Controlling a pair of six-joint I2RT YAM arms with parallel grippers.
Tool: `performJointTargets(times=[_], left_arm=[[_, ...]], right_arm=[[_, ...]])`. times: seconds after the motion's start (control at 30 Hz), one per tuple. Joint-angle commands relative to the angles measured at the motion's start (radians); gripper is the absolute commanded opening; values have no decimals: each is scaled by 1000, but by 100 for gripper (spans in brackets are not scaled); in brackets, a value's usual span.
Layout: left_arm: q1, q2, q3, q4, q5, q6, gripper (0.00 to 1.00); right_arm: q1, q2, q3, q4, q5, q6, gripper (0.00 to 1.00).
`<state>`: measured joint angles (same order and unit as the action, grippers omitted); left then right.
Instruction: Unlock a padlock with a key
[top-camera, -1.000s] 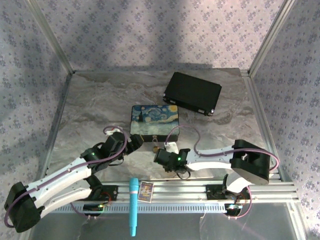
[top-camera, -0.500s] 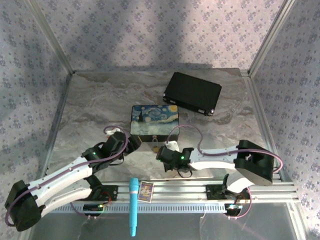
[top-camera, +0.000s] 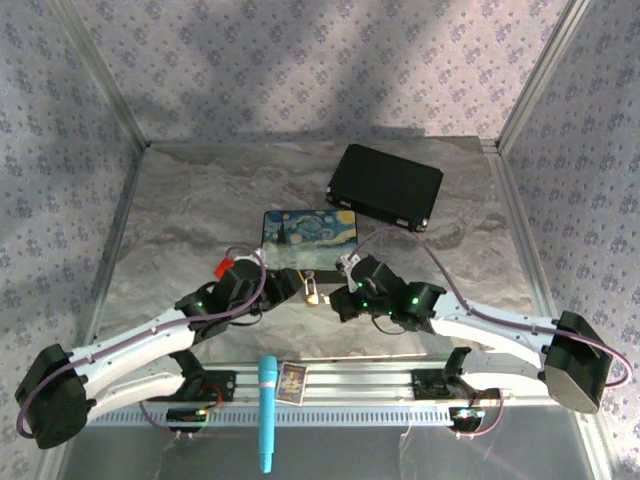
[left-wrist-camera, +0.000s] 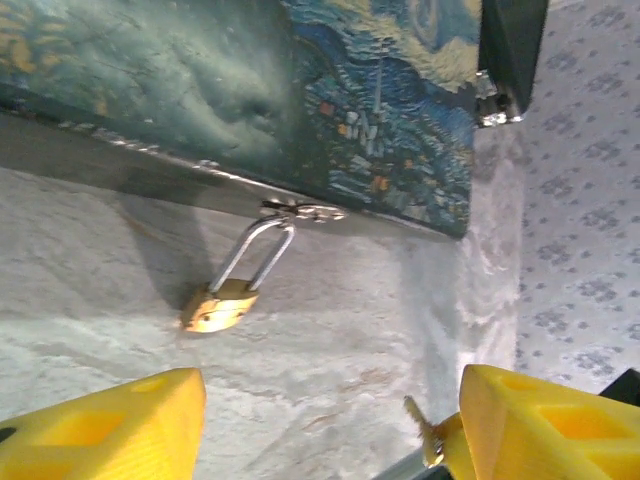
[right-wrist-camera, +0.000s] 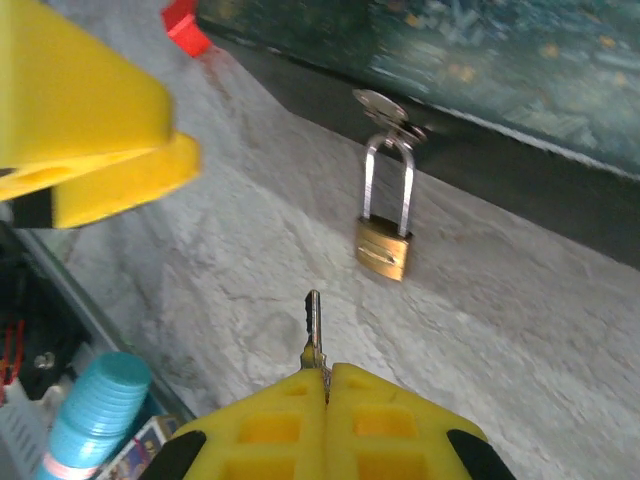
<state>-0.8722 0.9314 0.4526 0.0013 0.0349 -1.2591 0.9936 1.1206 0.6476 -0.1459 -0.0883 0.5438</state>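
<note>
The key (left-wrist-camera: 421, 420) is at a slant in my right gripper's fingers, so my left gripper should hold the key's blade (right-wrist-camera: 313, 316) while my right gripper grips the key's head straight.
The small brass padlock (top-camera: 312, 293) hangs by its silver shackle (left-wrist-camera: 255, 255) from the hasp (left-wrist-camera: 300, 211) on the front of the starry-night box (top-camera: 310, 238), its body resting on the table. In the left wrist view the padlock (left-wrist-camera: 218, 308) lies ahead of my open left gripper (left-wrist-camera: 330, 430), nothing between the fingers. My right gripper (right-wrist-camera: 326, 375) is shut on a silver key (right-wrist-camera: 314, 325). The key points toward the padlock (right-wrist-camera: 384, 248) and stops a short way from it. From above, the left gripper (top-camera: 285, 290) and the right gripper (top-camera: 340, 300) flank the padlock.
A black case (top-camera: 385, 187) lies behind the box at the back right. A small red object (top-camera: 226, 267) sits left of the box by the left arm. A blue cylinder (top-camera: 268, 410) and a small card (top-camera: 291, 380) rest on the front rail.
The right arm has drawn the key off to the right, away from the padlock. The left gripper has moved right toward the padlock, uncovering the red object.
</note>
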Motion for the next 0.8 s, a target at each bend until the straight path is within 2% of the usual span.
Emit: performJointTargets(times=[0.0,0.1,0.27,0.43,0.57,0.77], left_arm=[[-21,-3,-43,178,2,-172,71],[-30,-11,-52,220,-22,-242,71],[-31,-34,-54,218,-33,-291,60],[-31,-51,-57,221,-29,-307,49],[-30,-58,-62,226,-23,-313,26],[-30,-82,-65,185,-29,-300,12]], right_arm=[[-9,-16,-9,87,-76,-34,0],[-12,-1,-4,162,-116,-11,0],[-15,16,-24,300,-139,33,0],[-20,46,-14,353,-141,33,0],[-29,76,6,362,-156,28,0],[-36,93,10,379,-168,31,0]])
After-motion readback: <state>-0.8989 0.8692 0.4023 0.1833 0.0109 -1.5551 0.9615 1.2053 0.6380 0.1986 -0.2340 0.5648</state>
